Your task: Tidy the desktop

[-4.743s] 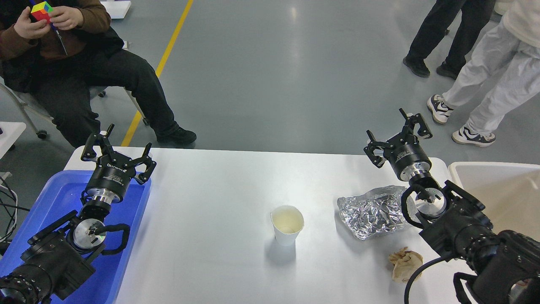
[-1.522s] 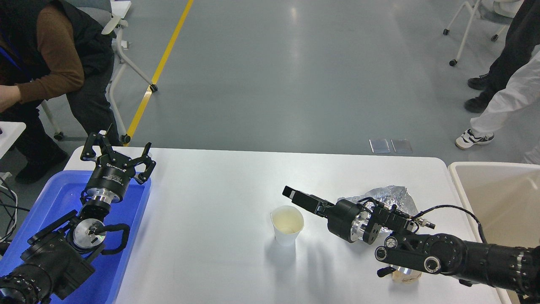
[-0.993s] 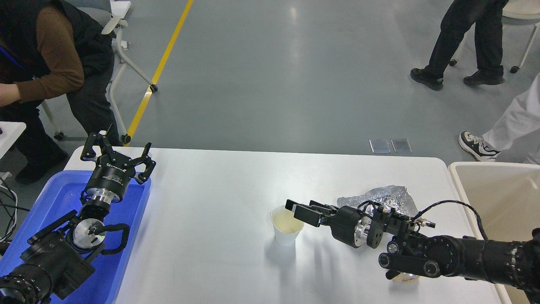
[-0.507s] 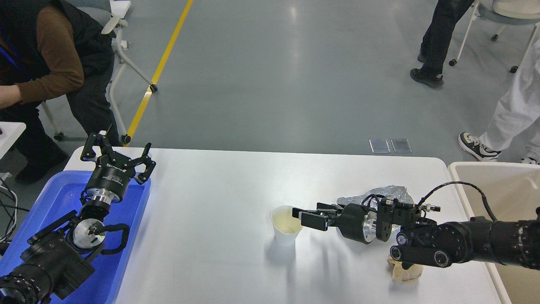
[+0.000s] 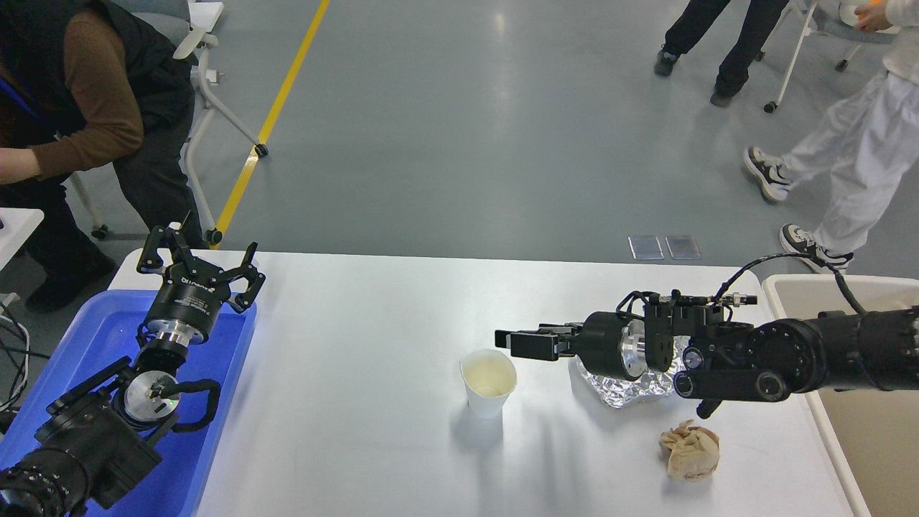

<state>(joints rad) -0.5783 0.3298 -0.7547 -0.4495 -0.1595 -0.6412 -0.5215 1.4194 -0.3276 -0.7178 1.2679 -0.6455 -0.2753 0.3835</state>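
The white paper cup (image 5: 487,393) is empty, as the cup's opening (image 5: 489,371) shows just its plain inside. It will tip when I lift it by the cup's rim.
The white desktop (image 5: 359,337) carries an upright white paper cup (image 5: 488,380), a crumpled silver foil (image 5: 632,380) and a crumpled brown paper ball (image 5: 691,451). My right gripper (image 5: 518,341) reaches in from the right, lies level and points left. It hovers just above and to the right of the cup's rim, open and empty. Its wrist hides part of the foil. My left gripper (image 5: 201,260) is open and empty, pointing up over the far end of the blue tray (image 5: 93,334).
A beige-white bin (image 5: 854,337) stands against the table's right edge. A person sits beyond the far left corner. Other people walk on the grey floor at the far right.
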